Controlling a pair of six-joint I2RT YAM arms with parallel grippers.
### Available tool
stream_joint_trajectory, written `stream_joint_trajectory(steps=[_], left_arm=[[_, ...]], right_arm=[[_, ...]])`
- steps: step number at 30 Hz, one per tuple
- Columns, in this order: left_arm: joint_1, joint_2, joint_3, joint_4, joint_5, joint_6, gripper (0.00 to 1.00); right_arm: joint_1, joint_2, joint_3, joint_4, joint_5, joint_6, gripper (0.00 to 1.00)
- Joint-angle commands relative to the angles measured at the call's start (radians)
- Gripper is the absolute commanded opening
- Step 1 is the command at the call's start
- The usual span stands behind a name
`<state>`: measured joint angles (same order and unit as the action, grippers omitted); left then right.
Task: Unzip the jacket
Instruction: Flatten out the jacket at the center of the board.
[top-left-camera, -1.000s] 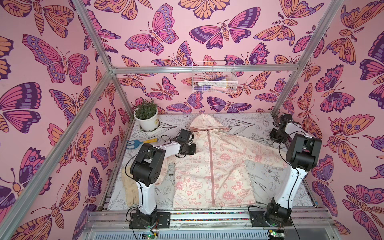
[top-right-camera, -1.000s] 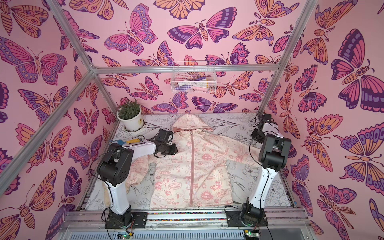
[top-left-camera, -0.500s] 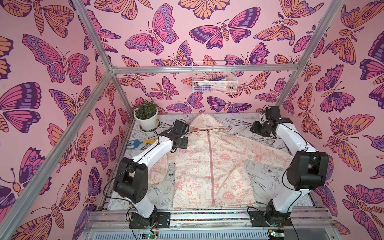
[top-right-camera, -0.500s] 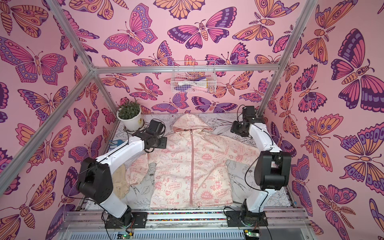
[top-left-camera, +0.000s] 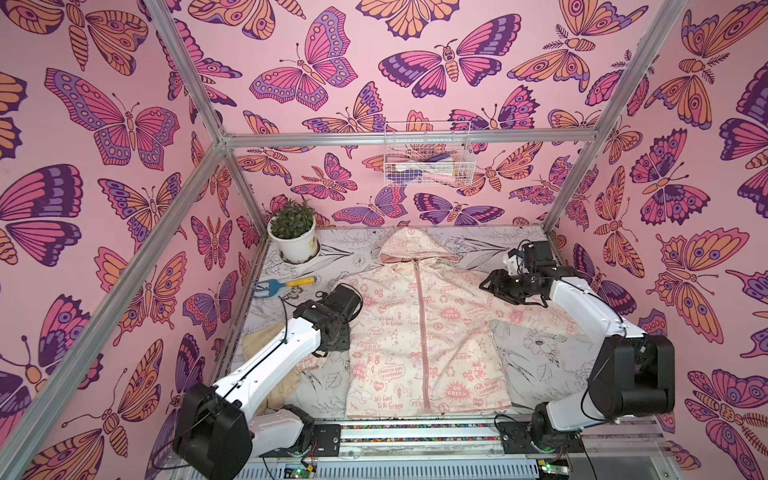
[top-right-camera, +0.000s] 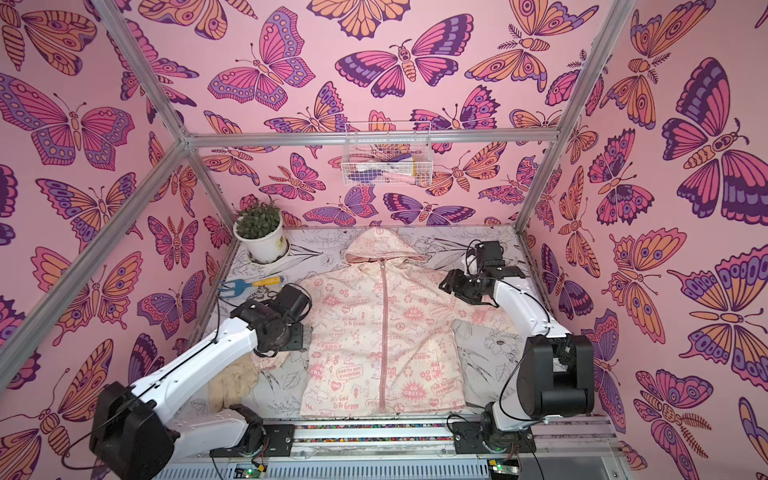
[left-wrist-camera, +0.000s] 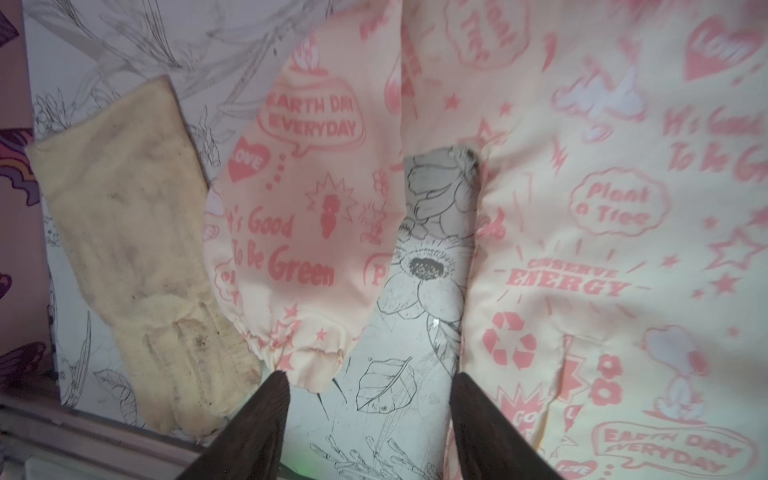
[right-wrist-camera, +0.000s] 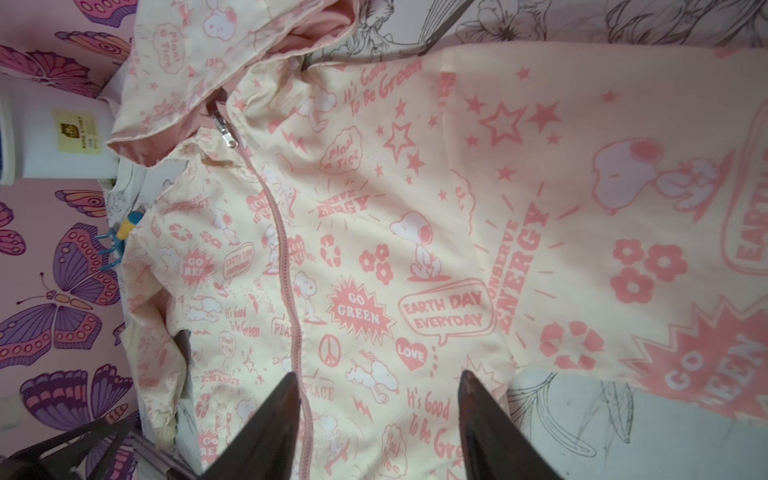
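The sleeve (left-wrist-camera: 316, 188) near my left gripper slopes down alongside the jacket's body, so I should grab its cuff (left-wrist-camera: 310, 361) and spread the sleeve away from the body before unzipping.
The cream jacket (top-left-camera: 449, 332) with pink slogans lies flat on the table, hood toward the back wall, in both top views (top-right-camera: 415, 332). Its pink zipper (top-left-camera: 420, 324) is closed up to the collar, and the metal pull (right-wrist-camera: 226, 135) lies at the neck. My left gripper (left-wrist-camera: 368, 376) is open with nothing in it. It hangs over bare table between the jacket's left sleeve (left-wrist-camera: 299, 216) and its body. My right gripper (right-wrist-camera: 379, 376) is open and empty above the jacket's front, near the right shoulder (top-left-camera: 488, 286).
A beige knit glove (left-wrist-camera: 124, 232) lies beside the left sleeve's cuff. At the back left stand a potted plant (top-left-camera: 293, 237) and a blue and yellow hand rake (top-left-camera: 282, 284). A wire basket (top-left-camera: 426, 160) hangs on the back wall.
My left gripper has pulled back from the collar area toward the front, over the left sleeve. My right gripper has moved from the back right corner in over the jacket's right shoulder.
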<state>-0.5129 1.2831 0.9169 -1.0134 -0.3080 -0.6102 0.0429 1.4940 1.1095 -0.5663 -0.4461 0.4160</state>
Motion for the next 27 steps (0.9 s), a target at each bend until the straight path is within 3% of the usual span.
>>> stream_joint_trajectory(steps=[1,11,18,25,27], left_arm=[[-0.016,0.093,-0.038,-0.081,-0.089,-0.113,0.65],[-0.010,0.205,-0.076,-0.014,-0.128,-0.129,0.59],[0.039,0.155,-0.124,0.024,-0.109,-0.150,0.33],[0.057,0.089,-0.155,0.029,-0.113,-0.169,0.29],[0.057,0.083,-0.159,0.030,-0.090,-0.168,0.41]], right_arm=[[0.005,-0.028,-0.025,0.023,-0.064,-0.001,0.61],[0.004,-0.046,-0.062,0.061,-0.111,0.015,0.62],[0.004,-0.051,-0.050,0.041,-0.091,0.006,0.62],[0.004,-0.040,-0.043,0.031,-0.085,0.001,0.62],[0.004,-0.040,-0.043,0.027,-0.083,-0.002,0.62]])
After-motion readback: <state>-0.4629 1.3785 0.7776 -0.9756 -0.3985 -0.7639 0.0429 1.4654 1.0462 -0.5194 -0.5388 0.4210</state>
